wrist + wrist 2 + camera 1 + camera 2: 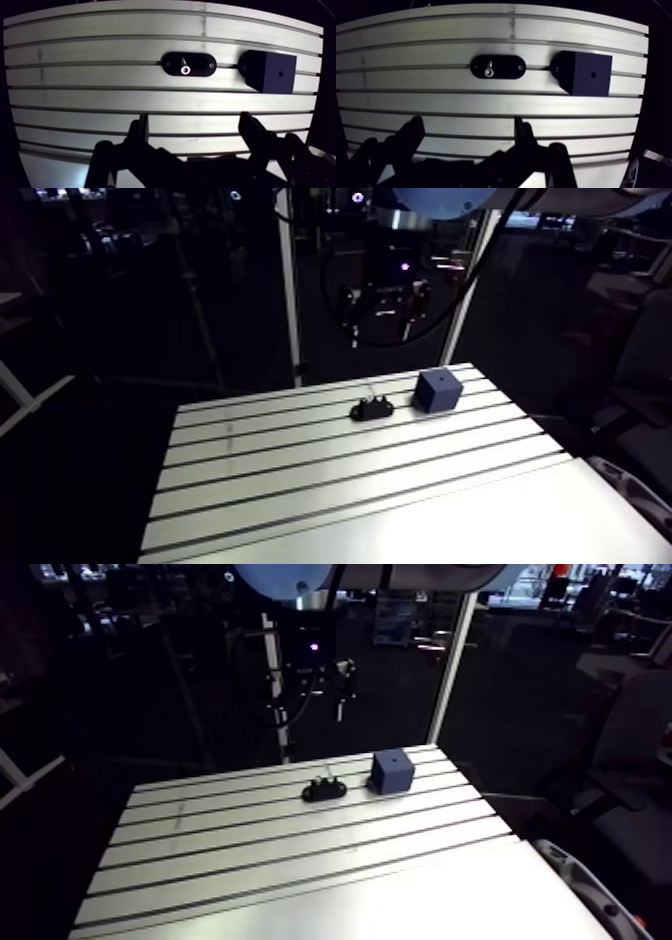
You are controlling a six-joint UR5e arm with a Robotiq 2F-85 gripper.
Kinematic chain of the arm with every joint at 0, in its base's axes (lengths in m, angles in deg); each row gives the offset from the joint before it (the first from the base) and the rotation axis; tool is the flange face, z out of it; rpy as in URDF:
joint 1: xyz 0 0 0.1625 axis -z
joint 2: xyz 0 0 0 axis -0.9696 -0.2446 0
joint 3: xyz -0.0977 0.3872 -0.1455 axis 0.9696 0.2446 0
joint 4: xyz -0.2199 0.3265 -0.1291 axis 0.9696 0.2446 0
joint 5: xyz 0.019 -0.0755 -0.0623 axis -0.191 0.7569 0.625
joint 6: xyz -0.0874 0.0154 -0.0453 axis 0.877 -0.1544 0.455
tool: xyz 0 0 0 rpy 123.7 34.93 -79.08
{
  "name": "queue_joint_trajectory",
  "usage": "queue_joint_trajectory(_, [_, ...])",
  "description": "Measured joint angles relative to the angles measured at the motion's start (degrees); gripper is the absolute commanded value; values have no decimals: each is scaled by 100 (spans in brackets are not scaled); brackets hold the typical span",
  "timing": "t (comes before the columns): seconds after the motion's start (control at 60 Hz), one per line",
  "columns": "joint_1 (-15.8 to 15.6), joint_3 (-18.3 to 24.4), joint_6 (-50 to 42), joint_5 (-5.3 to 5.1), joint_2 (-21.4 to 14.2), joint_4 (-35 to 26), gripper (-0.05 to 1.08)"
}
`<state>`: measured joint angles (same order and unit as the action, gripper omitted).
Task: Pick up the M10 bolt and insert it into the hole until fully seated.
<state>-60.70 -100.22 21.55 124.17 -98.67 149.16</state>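
Shiny screws (pixel 211 65) are visible at the ends of the black oval holder, so the bolt (pixel 185 68) will come loose and the holder will stay in place when the robot lifts.
A bolt (pixel 185 69) with a shiny head stands upright in a black oval holder (pixel 189 65) on the slotted table (pixel 100 100). Beside the holder sits a dark blue cube (pixel 270 72) with a small hole (pixel 280 73) in its top face. In the arm view the holder (pixel 371 407) and cube (pixel 437 390) lie near the table's far edge. My gripper (pixel 195 131) hangs high above the table, open, with nothing between its fingers (pixel 137 131). Holder and cube lie well ahead of it in the wrist view.
The table's far edge (pixel 330 386) runs just behind the holder and cube. Wide bare slotted surface (pixel 350 478) stretches toward the near side. A white upright post (pixel 291 298) stands behind the table.
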Motion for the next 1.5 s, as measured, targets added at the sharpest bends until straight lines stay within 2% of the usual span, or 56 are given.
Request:
queue_joint_trajectory(0.45, [12,-35,-170,-5,496,276,9])
queue_joint_trajectory(0.633, [26,-38,-234,0,597,288,25])
queue_joint_trajectory(0.667, [30,-42,-241,0,611,293,32])
queue_joint_trajectory(0.783, [46,-65,-250,-4,662,384,44])
queue_joint_trajectory(1.3, [86,-98,-253,-4,870,633,46])
queue_joint_trajectory(1.35, [81,-99,-257,-5,901,641,50])
queue_joint_trajectory(1.5, [65,-99,-281,-11,967,650,51])
